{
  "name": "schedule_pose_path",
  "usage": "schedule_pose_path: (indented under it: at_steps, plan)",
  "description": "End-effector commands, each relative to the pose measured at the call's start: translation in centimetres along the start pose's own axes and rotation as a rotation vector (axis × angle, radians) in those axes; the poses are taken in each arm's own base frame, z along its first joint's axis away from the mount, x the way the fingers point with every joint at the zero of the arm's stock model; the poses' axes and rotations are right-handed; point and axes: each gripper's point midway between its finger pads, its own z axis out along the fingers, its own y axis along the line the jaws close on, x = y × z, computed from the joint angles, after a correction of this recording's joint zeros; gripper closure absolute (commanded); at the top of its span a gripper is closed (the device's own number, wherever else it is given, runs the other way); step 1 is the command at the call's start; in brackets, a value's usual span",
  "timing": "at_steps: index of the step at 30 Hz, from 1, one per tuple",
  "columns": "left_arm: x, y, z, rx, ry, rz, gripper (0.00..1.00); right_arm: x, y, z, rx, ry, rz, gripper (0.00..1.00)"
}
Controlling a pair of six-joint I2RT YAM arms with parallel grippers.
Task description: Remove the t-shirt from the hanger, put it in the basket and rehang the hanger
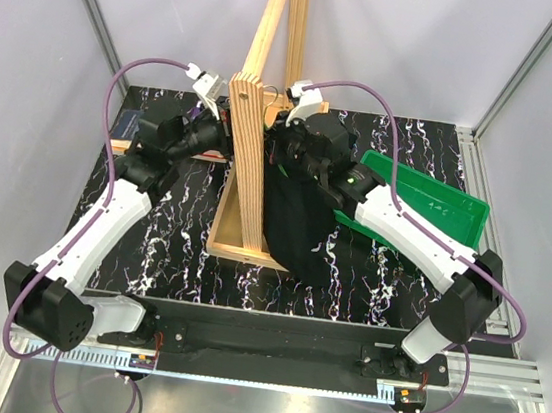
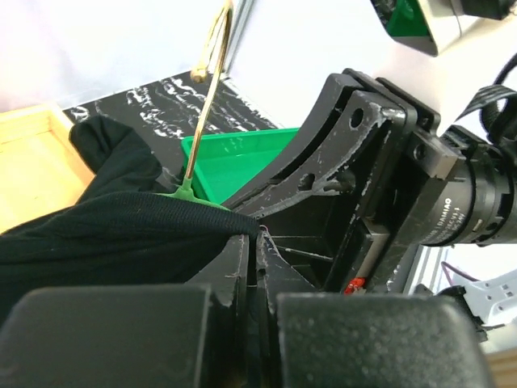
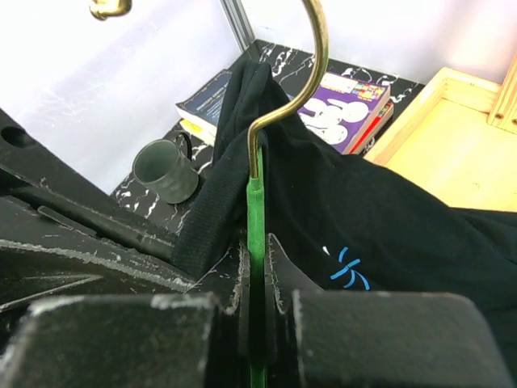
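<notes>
The t-shirt hangs over the hanger whose green neck (image 3: 255, 198) my right gripper is holding. My left gripper should take the hanger so that my right gripper is free to pull the t-shirt (image 1: 300, 216).
The black t-shirt (image 1: 295, 219) hangs beside the wooden stand, still draped on the green hanger (image 3: 256, 208), whose brass hook (image 3: 315, 56) curves upward. My right gripper (image 3: 256, 246) is shut on the hanger's green neck just below the hook; in the top view it (image 1: 288, 148) sits at the shirt's top. My left gripper (image 2: 260, 238) is shut, pinching the edge of the t-shirt (image 2: 105, 234) near the hanger's neck (image 2: 190, 194). In the top view the left gripper (image 1: 214, 134) reaches behind the stand, which hides its fingertips. The t-shirt (image 3: 388, 218) bears a small blue mark.
A tall pale wooden stand (image 1: 246, 163) rises mid-table between the arms. A green tray (image 1: 428, 200) lies at the right, also in the left wrist view (image 2: 242, 158). Books (image 3: 347, 101) and a grey cup (image 3: 166, 171) sit at the back left.
</notes>
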Motion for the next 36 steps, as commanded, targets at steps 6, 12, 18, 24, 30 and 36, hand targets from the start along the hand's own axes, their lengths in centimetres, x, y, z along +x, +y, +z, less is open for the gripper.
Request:
schedule_pose_path:
  at_steps: [6, 12, 18, 24, 30, 36]
  plan:
    - [-5.6, 1.7, -3.1, -0.211, -0.206, 0.004, 0.52, -0.5, 0.5, -2.4, -0.035, -0.017, -0.038, 1.0]
    - [-7.2, 2.1, -4.7, -0.212, -0.288, 0.028, 0.35, 0.1, 1.6, -2.1, -0.143, 0.058, -0.072, 1.0]
    - [-6.7, 0.6, -3.7, -0.091, -0.259, 0.035, 0.39, -0.4, 2.2, -1.3, -0.282, 0.114, -0.022, 1.0]
    - [-6.1, 1.6, -2.8, -0.096, -0.212, -0.004, 0.41, -0.3, 4.2, -1.0, -0.401, 0.176, -0.04, 1.0]
    - [-5.7, 2.6, -2.5, -0.117, -0.196, -0.052, 0.41, 0.3, 5.4, -0.9, -0.476, 0.217, -0.014, 1.0]
    - [-5.2, 3.8, -2.2, -0.128, -0.173, -0.1, 0.51, 0.5, 6.0, -0.8, -0.512, 0.233, 0.006, 1.0]
